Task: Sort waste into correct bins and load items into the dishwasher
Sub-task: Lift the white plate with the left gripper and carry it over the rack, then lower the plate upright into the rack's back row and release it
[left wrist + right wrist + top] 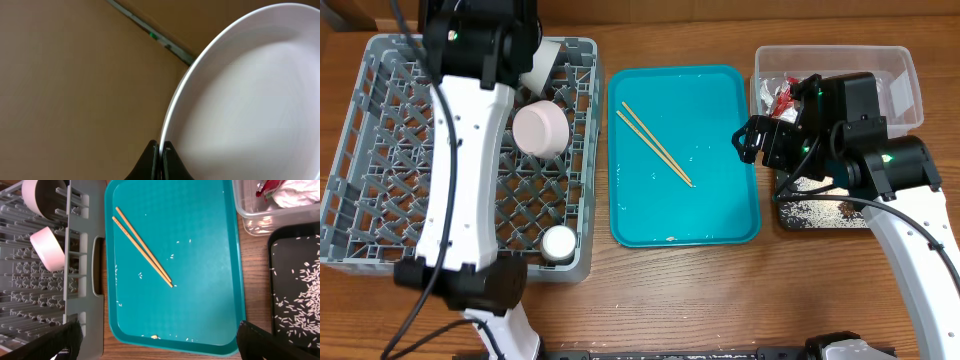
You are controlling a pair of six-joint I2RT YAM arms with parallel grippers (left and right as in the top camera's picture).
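Note:
The plate hangs on edge by its rim (173, 107) over the grey rack's far slots, so my left gripper keeps bringing it down until the rack holds it.
My left gripper (162, 150) is shut on the rim of the pale pink-white plate (250, 95). It holds the plate on edge above the far part of the grey dish rack (380, 150), where a white cup in the rack (544, 62) shows beside the arm. A white bowl (540, 128) lies in the rack and a small white cup (558, 243) stands at the rack's near right corner. Two chopsticks (655, 143) lie on the teal tray (720, 215). My right gripper (160, 340) is open wide and empty above the tray's right edge. A golden-brown lump (154, 336) and rice grains lie there.
The clear tub (905, 60) at the back right holds the red-and-silver wrapper (783, 97) and white tissue (295, 197). The black tray (280, 255) with rice grains (305, 292) sits in front of the tub, partly under my right arm. The rack's handle edge (97, 275) borders the teal tray.

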